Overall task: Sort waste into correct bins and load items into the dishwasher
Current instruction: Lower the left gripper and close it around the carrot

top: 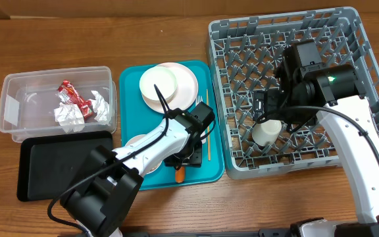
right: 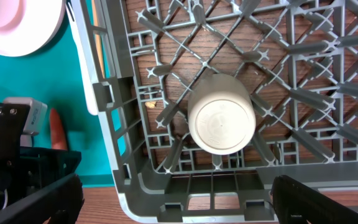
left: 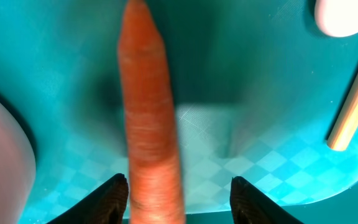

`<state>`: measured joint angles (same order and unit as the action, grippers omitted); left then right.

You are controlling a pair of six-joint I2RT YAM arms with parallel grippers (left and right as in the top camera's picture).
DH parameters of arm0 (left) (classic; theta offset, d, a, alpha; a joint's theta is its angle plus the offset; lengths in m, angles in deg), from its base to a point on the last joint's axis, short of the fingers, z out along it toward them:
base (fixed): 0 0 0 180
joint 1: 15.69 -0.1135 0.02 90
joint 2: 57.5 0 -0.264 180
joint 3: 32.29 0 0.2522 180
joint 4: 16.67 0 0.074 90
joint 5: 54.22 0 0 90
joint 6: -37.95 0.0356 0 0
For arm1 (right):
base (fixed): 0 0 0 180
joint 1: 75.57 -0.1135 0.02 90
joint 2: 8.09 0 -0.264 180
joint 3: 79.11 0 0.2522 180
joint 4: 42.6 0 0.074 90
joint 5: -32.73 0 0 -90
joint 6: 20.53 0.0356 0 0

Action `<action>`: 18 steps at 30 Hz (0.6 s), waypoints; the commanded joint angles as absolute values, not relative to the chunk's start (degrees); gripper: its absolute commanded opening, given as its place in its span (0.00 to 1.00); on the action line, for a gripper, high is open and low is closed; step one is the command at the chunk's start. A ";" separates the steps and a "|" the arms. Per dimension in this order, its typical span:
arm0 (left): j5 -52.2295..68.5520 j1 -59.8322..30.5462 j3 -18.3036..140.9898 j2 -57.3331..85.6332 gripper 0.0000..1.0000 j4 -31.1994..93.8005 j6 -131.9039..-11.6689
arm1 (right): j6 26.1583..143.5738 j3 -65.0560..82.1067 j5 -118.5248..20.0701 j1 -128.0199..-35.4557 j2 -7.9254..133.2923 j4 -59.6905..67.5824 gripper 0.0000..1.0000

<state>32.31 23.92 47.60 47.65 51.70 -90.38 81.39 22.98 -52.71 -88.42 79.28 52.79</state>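
Observation:
The carrot [left: 153,149] is off-centre, near one finger of my open left gripper. I should line up the fingers around the carrot's thick end [left: 158,202] before I close them.
A small orange carrot [left: 151,124] lies on the teal tray [top: 130,85], near its front edge [top: 179,175]. My left gripper [left: 179,183] is low over it, open. The jaws stand one on each side of the carrot: the left finger is close to it, the right finger well apart. In the grey dish rack [top: 367,39] a small white cup [right: 221,121] stands upside down among the pegs. My right gripper [right: 176,199] hangs open above the rack's near left corner, holding nothing.
White plate and bowls [top: 168,85] are stacked at the tray's back, and another bowl [top: 139,141] is under my left arm. A wooden stick [top: 208,131] lies along the tray's right side. The clear tub [top: 18,99] holds a red wrapper [top: 71,95] and napkins [top: 71,117]. A black tray [top: 51,164] sits in front of the tub.

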 commanded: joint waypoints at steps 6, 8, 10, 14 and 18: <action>31.79 23.70 47.07 48.15 0.39 51.66 -89.33 | 81.04 24.12 -52.47 -88.59 78.63 52.50 1.00; 31.77 23.70 47.07 48.15 0.36 51.66 -89.35 | 81.04 24.12 -52.47 -88.59 78.63 52.50 1.00; 31.74 23.70 47.07 48.15 0.36 51.68 -89.35 | 81.04 24.12 -52.47 -88.59 78.63 52.50 1.00; 31.70 23.70 47.07 48.15 0.39 51.92 -89.35 | 81.04 24.12 -52.47 -88.57 78.63 52.50 1.00; 31.64 23.70 47.07 48.15 0.39 52.60 -89.37 | 81.04 24.12 -52.45 -88.59 78.63 52.50 1.00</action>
<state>32.29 23.92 47.55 47.65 52.01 -89.72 81.39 22.98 -52.74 -88.42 79.28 52.76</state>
